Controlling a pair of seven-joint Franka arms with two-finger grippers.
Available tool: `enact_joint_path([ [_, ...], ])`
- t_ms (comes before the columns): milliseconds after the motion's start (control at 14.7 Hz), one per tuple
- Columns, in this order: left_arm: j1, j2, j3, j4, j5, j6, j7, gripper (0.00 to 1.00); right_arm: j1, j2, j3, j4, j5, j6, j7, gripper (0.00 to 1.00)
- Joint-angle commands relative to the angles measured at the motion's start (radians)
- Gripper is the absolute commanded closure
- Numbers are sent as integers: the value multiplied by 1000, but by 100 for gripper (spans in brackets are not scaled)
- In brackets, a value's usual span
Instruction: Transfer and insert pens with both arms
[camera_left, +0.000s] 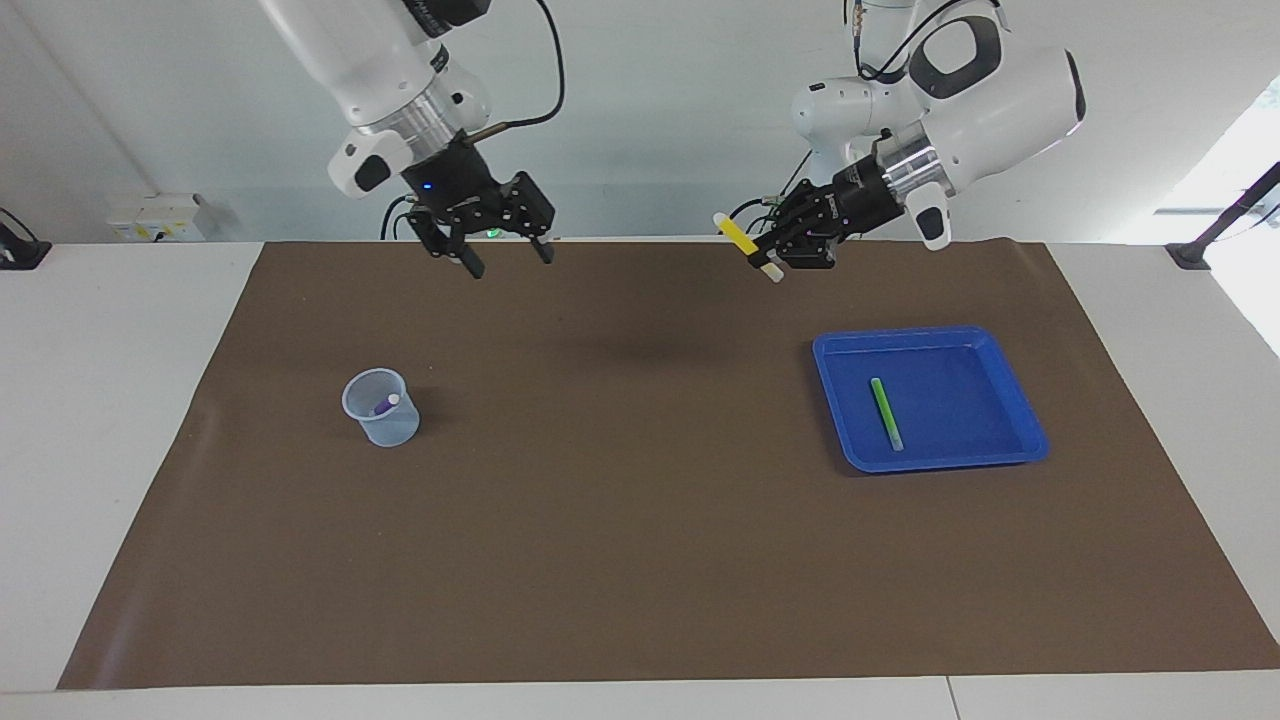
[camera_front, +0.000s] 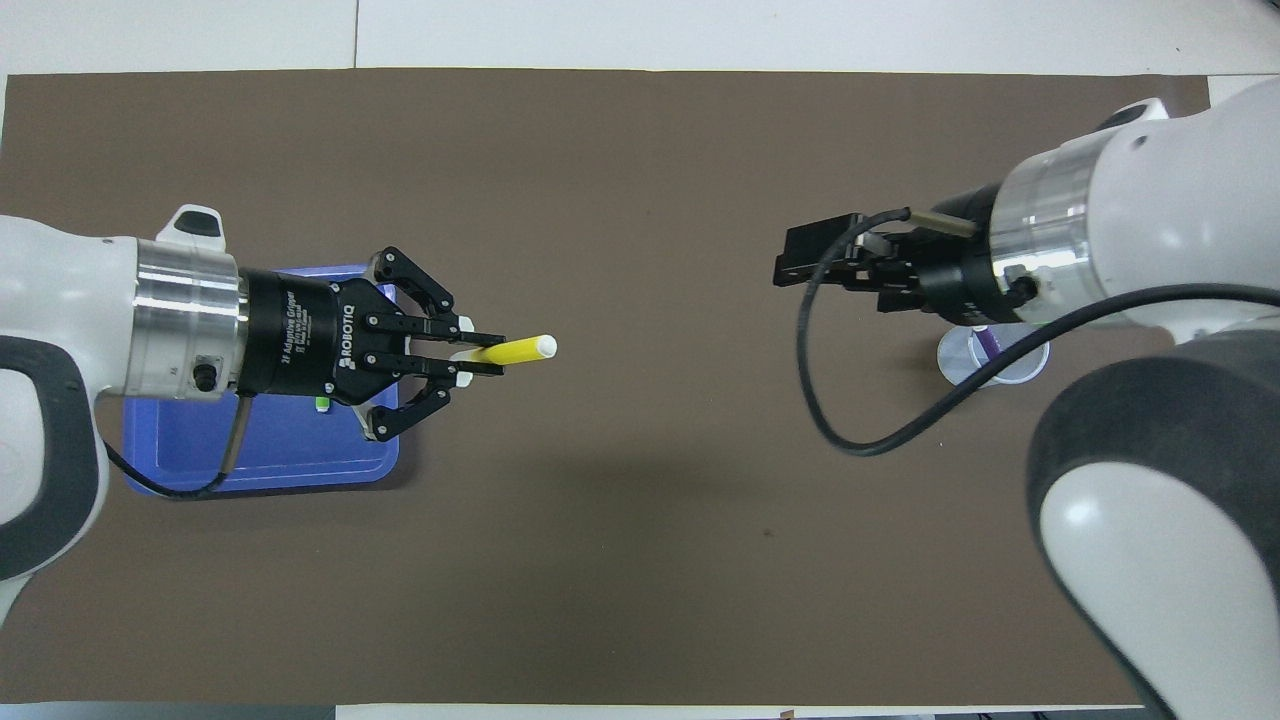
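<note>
The pen's loose end (camera_front: 546, 347) sticks out toward the open fingers of my right gripper. My right gripper keeps moving toward the yellow pen until those fingers are around the pen's exposed body (camera_front: 518, 350).
My left gripper (camera_left: 778, 262) (camera_front: 488, 352) is raised above the mat and is shut on the yellow pen (camera_left: 737, 236) (camera_front: 515, 350), which points toward the right arm. My right gripper (camera_left: 506, 259) (camera_front: 790, 268) hangs open and holds nothing, high over the mat and apart from the yellow pen. The green pen (camera_left: 885, 413) lies flat in the blue tray (camera_left: 1020, 420); in the overhead view my left wrist covers most of it. The purple pen (camera_left: 385, 405) (camera_front: 986, 342) leans inside the clear cup (camera_left: 380, 407) (camera_front: 1010, 368).
A brown mat (camera_left: 640, 560) (camera_front: 640, 560) covers the table. The blue tray (camera_front: 270, 460) sits toward the left arm's end, the clear cup toward the right arm's end. My two white arms with green-lit bases (camera_left: 835, 215) stand at the robots' edge.
</note>
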Motion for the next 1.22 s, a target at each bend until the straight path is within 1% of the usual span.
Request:
enact_joint_path([
  [0, -90, -101, 12, -157, -97, 159, -63, 100, 48, 5, 3, -9, 48, 70, 61, 0],
  [136, -165, -107, 12, -186, -106, 276, -113, 100, 89, 11, 2, -10, 60, 107, 99, 0],
  [272, -203, -113, 12, -213, -128, 364, -140, 100, 114, 23, 3, -7, 62, 115, 104, 0],
  [476, -204, -120, 12, -219, -168, 372, -143, 100, 151, 36, 3, -9, 61, 121, 104, 0],
  [816, -210, -118, 12, -222, -184, 402, -158, 100, 183, 37, 3, -10, 61, 121, 103, 0],
  [1157, -212, -118, 12, -223, -209, 431, -160, 100, 186, 37, 3, -10, 61, 139, 97, 0],
])
